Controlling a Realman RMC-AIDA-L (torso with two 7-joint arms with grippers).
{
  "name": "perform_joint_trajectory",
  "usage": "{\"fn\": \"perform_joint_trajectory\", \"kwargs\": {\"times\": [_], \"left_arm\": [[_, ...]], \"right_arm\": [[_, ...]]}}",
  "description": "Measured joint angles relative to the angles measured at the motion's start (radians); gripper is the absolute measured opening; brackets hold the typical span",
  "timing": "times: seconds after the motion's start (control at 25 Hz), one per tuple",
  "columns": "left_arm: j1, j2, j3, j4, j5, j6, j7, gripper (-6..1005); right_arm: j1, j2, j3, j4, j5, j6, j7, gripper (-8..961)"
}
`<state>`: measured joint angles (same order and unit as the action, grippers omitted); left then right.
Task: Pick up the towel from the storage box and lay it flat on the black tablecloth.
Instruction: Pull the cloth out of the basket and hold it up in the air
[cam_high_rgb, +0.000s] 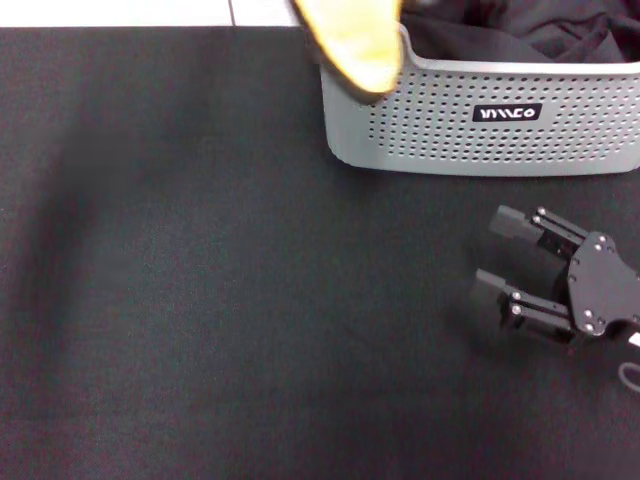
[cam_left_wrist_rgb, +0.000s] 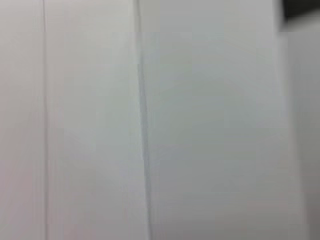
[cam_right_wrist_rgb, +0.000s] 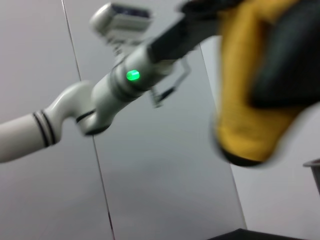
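The towel hangs bunched (cam_high_rgb: 360, 45) from my left gripper, well beyond my open right gripper. Next, I bring the towel back toward me so my right gripper can take it.
The towel (cam_high_rgb: 356, 45) hangs in the air over the left corner of the storage box (cam_high_rgb: 430, 135), yellow face showing, its upper part cut off by the top of the head view. In the right wrist view the towel (cam_right_wrist_rgb: 245, 105) hangs bunched from my left gripper (cam_right_wrist_rgb: 207, 12), which is shut on its top. The left gripper is out of the head view. My right gripper (cam_high_rgb: 488, 256) is open and empty, low over the black tablecloth (cam_high_rgb: 200, 300) in front of the box.
A black cloth bundle (cam_high_rgb: 500, 35) lies inside the box. The box stands at the back right of the tablecloth. A white surface (cam_high_rgb: 120, 12) runs behind the tablecloth. The left wrist view shows only a pale panelled surface (cam_left_wrist_rgb: 200, 125).
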<state>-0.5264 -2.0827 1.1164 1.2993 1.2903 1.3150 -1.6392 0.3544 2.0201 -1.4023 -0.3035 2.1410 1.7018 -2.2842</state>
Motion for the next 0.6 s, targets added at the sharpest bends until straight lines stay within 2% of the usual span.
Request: {"fn": "perform_joint_trajectory", "kwargs": {"times": [0.2,0.28,0.36,0.44,0.6], "left_arm": [[0.042,0.002,-0.183,-0.086,-0.237,0.297,0.026,46],[0.044,0.016,-0.247,-0.151,-0.306,0.421,0.009,45],[0.046,0.037,-0.27,-0.2,-0.325,0.474,-0.003,44],[0.051,0.049,-0.272,-0.245,-0.325,0.493,-0.008,43],[0.062,0.052,-0.271,-0.341,-0.303,0.507,0.012,41]], "right_arm": [[-0.002,0.001,0.02,0.009,0.054,0.028,-0.038,801],[-0.004,0.001,0.026,0.01,0.088,0.04,-0.043,800],[-0.002,0.001,0.027,0.005,0.119,0.044,-0.046,799],[0.002,0.002,0.027,-0.002,0.127,0.044,-0.05,799],[0.038,0.006,0.018,-0.038,0.126,0.035,-0.149,798]]}}
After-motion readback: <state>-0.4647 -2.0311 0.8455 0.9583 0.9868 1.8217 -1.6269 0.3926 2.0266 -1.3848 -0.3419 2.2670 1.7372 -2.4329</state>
